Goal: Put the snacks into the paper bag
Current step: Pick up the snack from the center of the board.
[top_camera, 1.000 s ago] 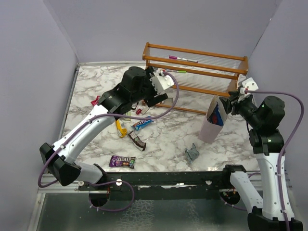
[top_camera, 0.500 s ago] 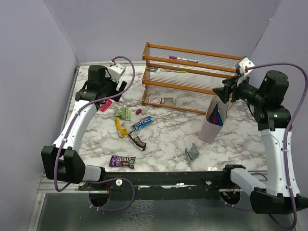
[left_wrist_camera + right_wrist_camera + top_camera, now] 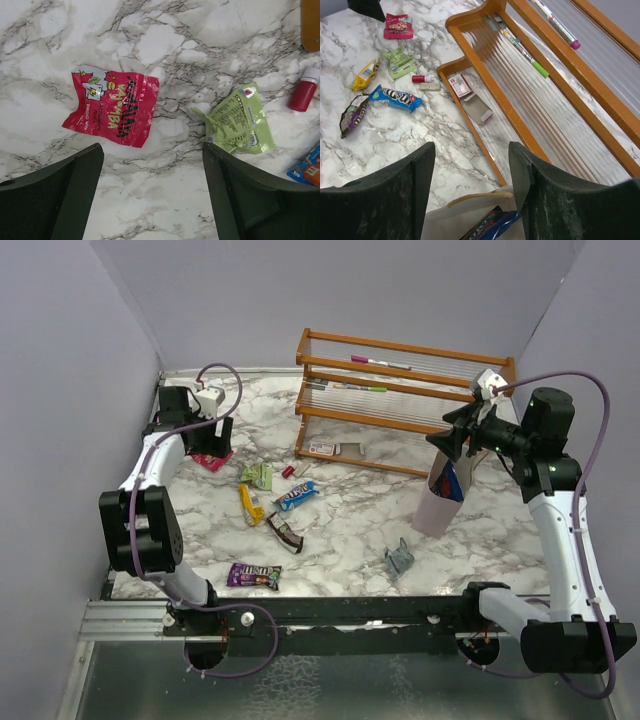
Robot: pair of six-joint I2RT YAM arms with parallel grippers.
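Observation:
My gripper will lift the red packet (image 3: 115,106), and since the packet has a thin, crinkled end (image 3: 76,119), it will bunch at the pinch and stay fanned out beyond.
Several snacks lie loose on the marble: a red packet (image 3: 211,461) (image 3: 112,112), a green one (image 3: 258,475) (image 3: 240,125), a yellow one (image 3: 250,505), a blue bar (image 3: 297,495) (image 3: 395,97), a dark brown one (image 3: 284,533), a purple one (image 3: 253,575) and a grey-teal one (image 3: 400,559). My left gripper (image 3: 212,440) (image 3: 150,150) hangs open just above the table beside the red packet, holding nothing. The paper bag (image 3: 438,502) (image 3: 450,220) stands at the right with a red-blue snack (image 3: 497,227) inside. Over its mouth my right gripper (image 3: 447,440) (image 3: 470,150) is open and empty.
A wooden rack (image 3: 400,400) (image 3: 520,75) with clear shelves and markers stands at the back, right behind the bag. A small red cylinder (image 3: 303,92) (image 3: 288,471) and flat cards (image 3: 322,449) lie near the rack's foot. Lilac walls close in both sides.
My left arm swung from the table's middle to the far left, over the red packet. My right gripper shifted sideways over the bag's mouth and its jaws widened.

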